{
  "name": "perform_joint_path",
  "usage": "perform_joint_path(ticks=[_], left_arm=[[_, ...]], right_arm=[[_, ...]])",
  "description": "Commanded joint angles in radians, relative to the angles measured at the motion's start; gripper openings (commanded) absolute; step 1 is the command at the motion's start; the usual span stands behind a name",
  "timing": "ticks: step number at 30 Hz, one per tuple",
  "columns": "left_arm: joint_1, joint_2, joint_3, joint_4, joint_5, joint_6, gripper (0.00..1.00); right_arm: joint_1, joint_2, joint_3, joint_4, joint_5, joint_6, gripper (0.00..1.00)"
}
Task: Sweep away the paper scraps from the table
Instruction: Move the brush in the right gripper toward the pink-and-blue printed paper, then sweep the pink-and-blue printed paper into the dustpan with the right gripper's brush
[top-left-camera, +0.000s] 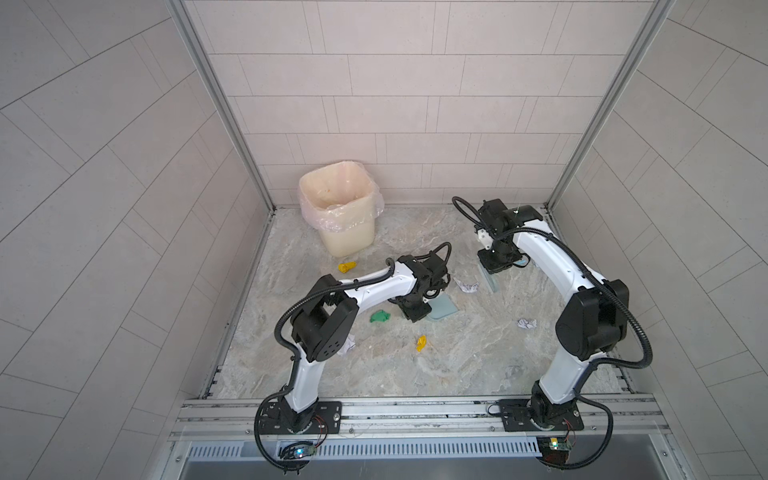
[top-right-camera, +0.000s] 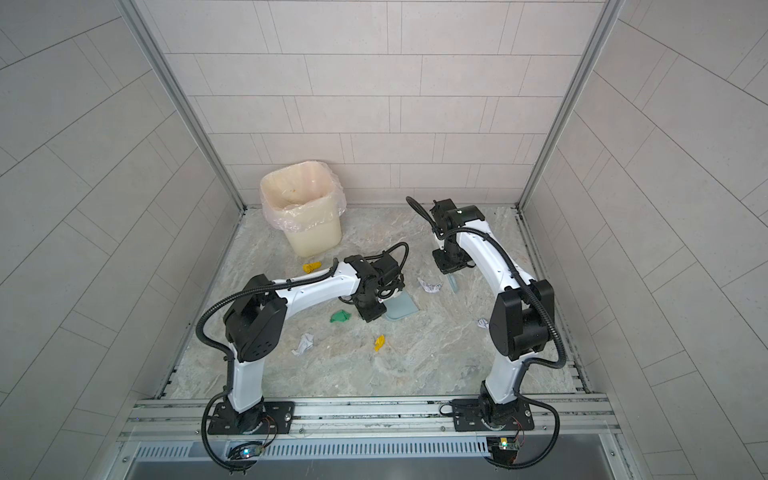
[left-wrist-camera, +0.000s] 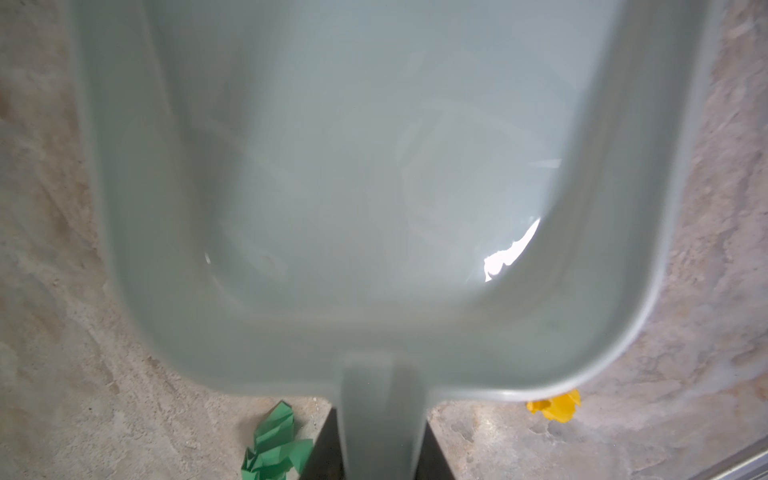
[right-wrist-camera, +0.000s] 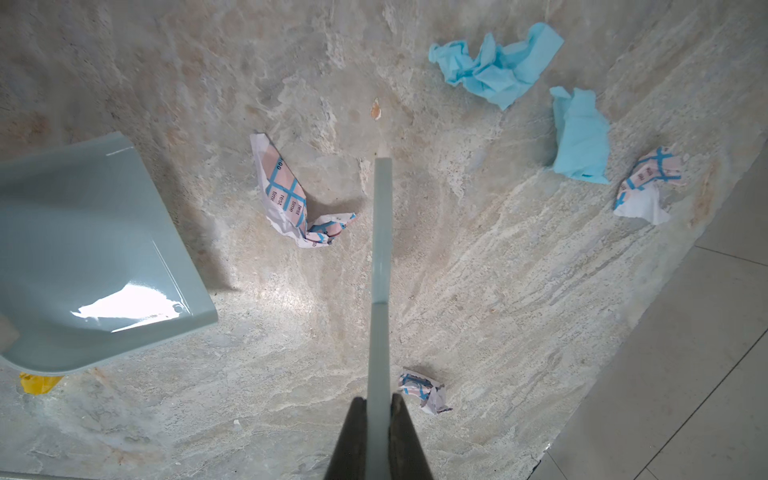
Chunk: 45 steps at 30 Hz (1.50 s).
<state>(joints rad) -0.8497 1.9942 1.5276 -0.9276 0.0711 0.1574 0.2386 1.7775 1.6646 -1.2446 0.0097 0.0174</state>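
The brush stands past the printed scrap beside the dustpan's open edge, so I should turn back with my right gripper and sweep the scrap into the dustpan (top-left-camera: 443, 306).
Several paper scraps lie on the marbled table (top-left-camera: 457, 365): yellow ones (top-left-camera: 347, 266) (top-left-camera: 422, 343), a green one (top-left-camera: 380, 316), light blue ones and white printed ones (top-left-camera: 466, 286) (top-left-camera: 527, 323). In the right wrist view, two light blue scraps (right-wrist-camera: 494, 66) (right-wrist-camera: 579, 137) and three printed scraps (right-wrist-camera: 286, 195) lie around the brush. My left gripper (left-wrist-camera: 382, 440) is shut on the handle of the pale blue dustpan (left-wrist-camera: 353, 187), which rests mid-table (top-left-camera: 442, 309). My right gripper (right-wrist-camera: 378, 401) is shut on the pale blue brush (right-wrist-camera: 381, 249), seen edge-on, at the back right (top-left-camera: 488, 278).
A cream bin (top-left-camera: 338, 208) lined with a clear bag stands at the back left against the wall. Tiled walls and aluminium rails (top-left-camera: 415, 409) enclose the table on all sides. Another white scrap (top-right-camera: 303, 344) lies beside the left arm's elbow.
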Motion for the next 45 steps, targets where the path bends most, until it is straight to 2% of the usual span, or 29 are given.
perform_joint_path(ticks=[1, 12, 19, 27, 31, 38, 45], left_arm=[[-0.006, 0.023, 0.037, -0.003, 0.013, 0.014, 0.00], [-0.004, 0.076, 0.065, -0.011, -0.014, 0.033, 0.00], [-0.003, 0.097, 0.080, -0.009, -0.026, 0.041, 0.00], [-0.002, 0.103, 0.077, 0.000, -0.029, 0.044, 0.00], [0.001, 0.106, 0.075, 0.004, -0.032, 0.045, 0.00], [0.006, 0.106, 0.080, 0.009, -0.030, 0.047, 0.00], [0.009, 0.106, 0.072, 0.013, -0.030, 0.047, 0.00]], right_arm=[[0.005, 0.026, 0.017, -0.030, 0.007, -0.020, 0.00], [0.036, 0.075, 0.063, -0.061, -0.041, -0.025, 0.00], [0.053, 0.066, 0.092, -0.082, -0.111, -0.019, 0.00], [0.024, 0.087, 0.113, -0.066, 0.006, -0.004, 0.00], [0.026, 0.142, 0.150, -0.071, 0.010, -0.005, 0.00], [0.068, 0.181, 0.191, -0.100, -0.048, -0.015, 0.00], [0.120, 0.164, 0.198, -0.133, -0.180, -0.023, 0.00]])
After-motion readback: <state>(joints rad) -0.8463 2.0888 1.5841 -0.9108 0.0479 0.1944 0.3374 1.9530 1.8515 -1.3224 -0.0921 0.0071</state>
